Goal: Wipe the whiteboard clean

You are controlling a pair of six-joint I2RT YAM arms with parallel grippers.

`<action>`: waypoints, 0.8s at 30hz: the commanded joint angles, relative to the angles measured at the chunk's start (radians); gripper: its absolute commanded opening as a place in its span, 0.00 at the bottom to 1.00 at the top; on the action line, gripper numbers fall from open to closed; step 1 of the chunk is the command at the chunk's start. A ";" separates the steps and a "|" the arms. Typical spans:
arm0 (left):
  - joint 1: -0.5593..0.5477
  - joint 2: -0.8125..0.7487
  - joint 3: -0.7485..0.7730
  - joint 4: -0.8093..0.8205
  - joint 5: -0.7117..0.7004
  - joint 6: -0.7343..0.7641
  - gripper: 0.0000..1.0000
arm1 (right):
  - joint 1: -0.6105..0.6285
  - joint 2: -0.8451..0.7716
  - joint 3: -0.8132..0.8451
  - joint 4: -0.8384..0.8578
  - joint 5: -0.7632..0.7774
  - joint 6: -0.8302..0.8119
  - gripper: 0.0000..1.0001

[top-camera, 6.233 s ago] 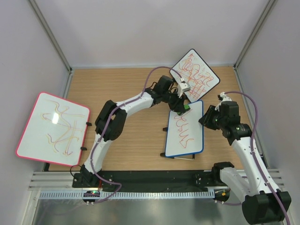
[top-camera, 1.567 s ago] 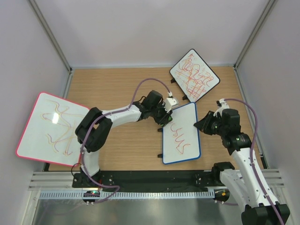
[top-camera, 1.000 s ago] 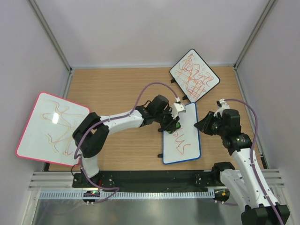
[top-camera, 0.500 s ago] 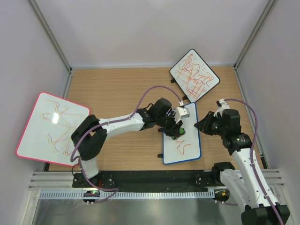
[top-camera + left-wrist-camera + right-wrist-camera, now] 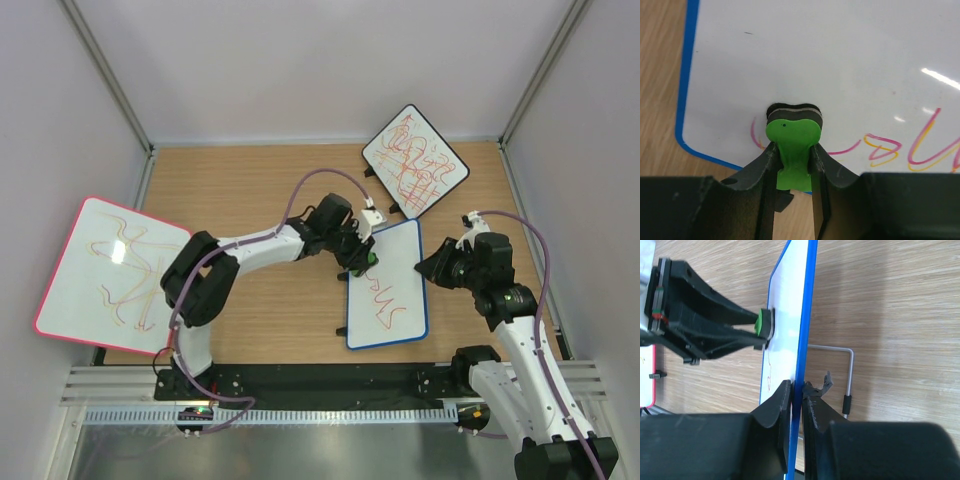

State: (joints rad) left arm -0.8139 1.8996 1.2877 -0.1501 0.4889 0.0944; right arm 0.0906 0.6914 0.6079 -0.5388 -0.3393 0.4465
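I can see only a short end of the red curve (image 5: 754, 131) still above the eraser, so next my left gripper wipes that end of the curve. Then it should sweep back down over the lower scribbles (image 5: 386, 309).
The blue-framed whiteboard (image 5: 390, 285) stands tilted in the middle of the table, with red scribbles on its lower half and a wiped upper part. My left gripper (image 5: 364, 258) is shut on a green eraser (image 5: 792, 145) and presses its black felt against the board's left edge region (image 5: 840, 75). My right gripper (image 5: 432, 266) is shut on the board's right blue frame edge (image 5: 805, 340) and holds it up. The eraser also shows in the right wrist view (image 5: 763, 323).
A black-framed board (image 5: 414, 160) full of red scribbles lies at the back right. A larger pink-framed board (image 5: 112, 272) leans at the left edge. A wire stand leg (image 5: 850, 375) sticks out behind the blue board.
My left gripper has swept the eraser down across the board and back up toward its upper left. The upper scribbles are gone. The right gripper has shut on the board, which has shifted a little to the left and toward the front.
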 commanded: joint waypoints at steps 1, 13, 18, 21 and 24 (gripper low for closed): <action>0.004 0.056 0.059 -0.005 -0.075 0.053 0.00 | 0.005 -0.012 0.030 -0.016 0.008 -0.046 0.01; 0.027 0.125 0.168 -0.008 -0.108 0.056 0.00 | 0.006 -0.013 0.029 -0.016 0.008 -0.048 0.01; 0.053 0.148 0.214 -0.008 -0.133 0.083 0.01 | 0.005 -0.007 0.027 -0.013 0.006 -0.051 0.01; 0.053 0.174 0.234 -0.016 -0.136 0.091 0.00 | 0.005 -0.006 0.027 -0.013 0.006 -0.051 0.01; 0.053 0.176 0.233 -0.016 -0.115 0.081 0.00 | 0.008 -0.007 0.029 -0.015 0.008 -0.049 0.01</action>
State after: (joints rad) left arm -0.7582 2.0602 1.4963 -0.1757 0.3840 0.1619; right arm 0.0895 0.6914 0.6102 -0.5373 -0.3176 0.4469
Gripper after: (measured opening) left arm 0.294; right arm 0.168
